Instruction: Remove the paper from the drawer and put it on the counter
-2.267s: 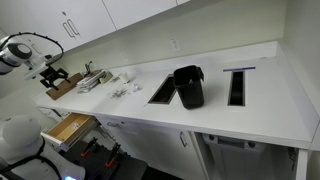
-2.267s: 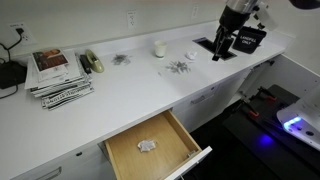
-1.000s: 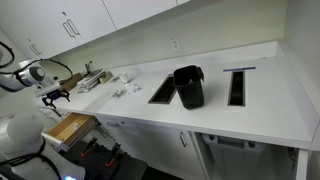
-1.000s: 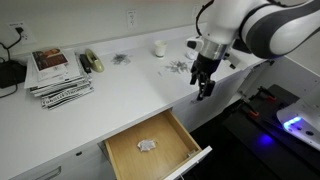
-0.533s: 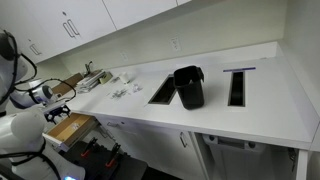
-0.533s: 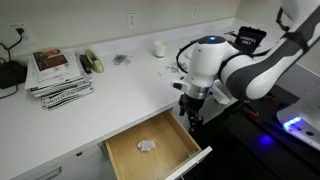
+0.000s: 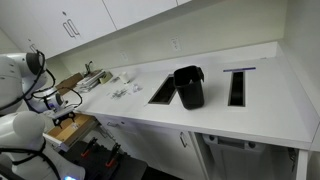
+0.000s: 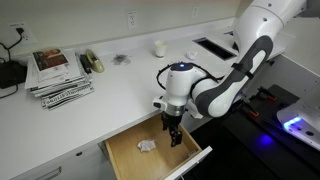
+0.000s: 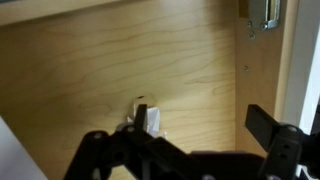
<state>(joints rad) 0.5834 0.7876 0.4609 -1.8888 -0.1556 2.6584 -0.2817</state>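
Observation:
The white paper [image 9: 151,121] is sitting loose in a small crumpled clump [image 9: 148,115]. I expect the paper to come away freely and stay in its creased shape when I pick it up.
The drawer [image 8: 127,157] stands pulled open below the white counter [image 8: 110,95]; its inside is light-brown wood. A small crumpled white paper [image 8: 147,145] lies on the drawer floor. My gripper [image 8: 175,139] points down into the drawer just beside the paper, open and empty. In the wrist view the paper [image 9: 151,121] lies by one of the gripper's [image 9: 200,122] dark fingers [image 9: 140,112], with the other finger far to the side. In an exterior view the gripper [image 7: 66,118] hangs over the drawer [image 7: 74,129] at the counter's [image 7: 260,105] end.
A stack of magazines [image 8: 58,72], a white cup [image 8: 158,47] and small scattered bits lie on the counter. A black container [image 7: 188,86] stands between two dark cut-outs [image 7: 162,92] [image 7: 237,86]. A flat brown board [image 7: 68,84] lies near the wall. The drawer's white front [image 8: 197,160] sticks out.
The arm has swung a short way across and come down over the open drawer, beside the paper. The paper has not moved.

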